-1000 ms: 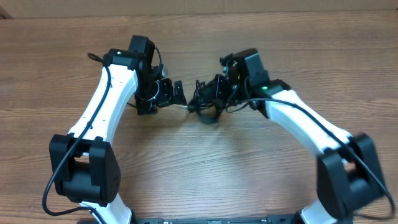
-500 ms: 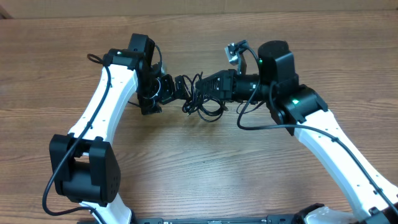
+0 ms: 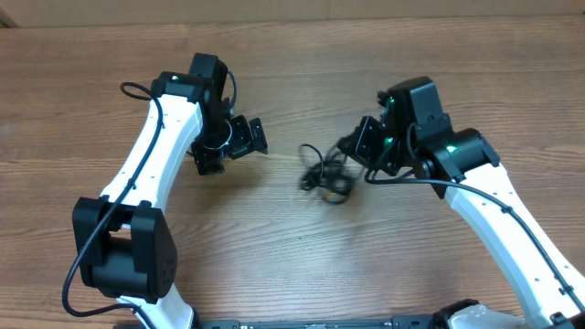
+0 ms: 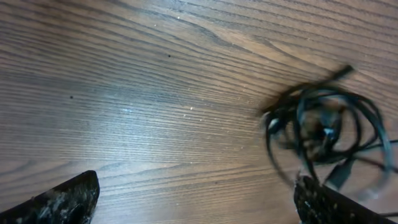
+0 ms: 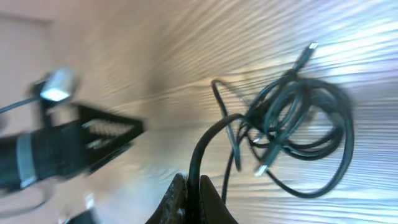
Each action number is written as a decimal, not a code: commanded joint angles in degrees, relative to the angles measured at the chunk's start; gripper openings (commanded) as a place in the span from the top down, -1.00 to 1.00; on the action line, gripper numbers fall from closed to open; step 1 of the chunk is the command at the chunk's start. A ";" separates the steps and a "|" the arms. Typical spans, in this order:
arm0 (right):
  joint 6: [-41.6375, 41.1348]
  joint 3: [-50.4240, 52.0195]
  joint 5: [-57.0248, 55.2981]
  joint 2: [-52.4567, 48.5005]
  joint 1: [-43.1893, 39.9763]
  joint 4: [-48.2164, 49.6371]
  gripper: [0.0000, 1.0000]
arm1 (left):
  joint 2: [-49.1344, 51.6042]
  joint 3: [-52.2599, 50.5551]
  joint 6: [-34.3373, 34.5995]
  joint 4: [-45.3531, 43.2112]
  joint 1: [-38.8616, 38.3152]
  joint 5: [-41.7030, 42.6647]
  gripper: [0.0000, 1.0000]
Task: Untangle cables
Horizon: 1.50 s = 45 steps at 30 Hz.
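Note:
Next, my right gripper brings the bunched tangle [image 3: 330, 175] it alone holds by one strand of cable toward my left gripper, which should pull from the tangle's opposite edge [image 3: 307, 177].
The cables [image 3: 324, 174] are one small black tangle of loops hanging from my right gripper above the wooden table between the two arms. My right gripper [image 3: 348, 152] is at the tangle's right edge, shut on one strand; in the right wrist view the gripper [image 5: 194, 198] pinches a black cord that runs up into the bundle [image 5: 298, 118], where small plugs stick out. My left gripper [image 3: 252, 137] is open and empty, well to the left of the tangle. In the left wrist view its fingers [image 4: 196, 208] are spread wide, with the bundle [image 4: 326, 130] beyond the right finger.
The bare wooden table [image 3: 292, 247] reaches in all directions. Thicker black arm cables run along both white arms. My left gripper also shows in the right wrist view [image 5: 93, 140], blurred at the left.
My left gripper stayed open and about where it was. My right gripper pulled the bundle right and toward the front, still holding one strand.

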<state>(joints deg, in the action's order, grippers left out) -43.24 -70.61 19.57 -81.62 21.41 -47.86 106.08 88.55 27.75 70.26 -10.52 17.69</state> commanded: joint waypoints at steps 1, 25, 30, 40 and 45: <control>0.22 -1.03 -4.55 -2.05 0.33 -1.57 0.93 | 0.52 -0.02 -5.88 -0.52 -0.50 5.77 -0.98; -11.98 -1.09 48.78 -3.80 0.15 36.81 0.93 | 0.52 -0.02 -7.15 -1.44 -1.40 4.39 0.71; -7.10 -1.09 41.88 -3.80 0.15 30.51 0.93 | 0.52 -0.02 -5.66 -1.11 -1.40 1.14 0.92; -4.85 -1.09 37.09 -3.80 0.26 23.93 0.93 | 0.52 -0.02 -7.02 -1.92 -0.98 9.62 -0.95; -4.92 -1.09 37.13 -3.80 0.35 24.15 0.93 | 0.52 -0.02 -6.73 -1.97 -1.22 10.84 -0.87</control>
<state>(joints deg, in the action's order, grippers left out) -49.06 -70.61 56.55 -86.11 21.50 -24.27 106.08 88.55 20.97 68.49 -11.75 26.02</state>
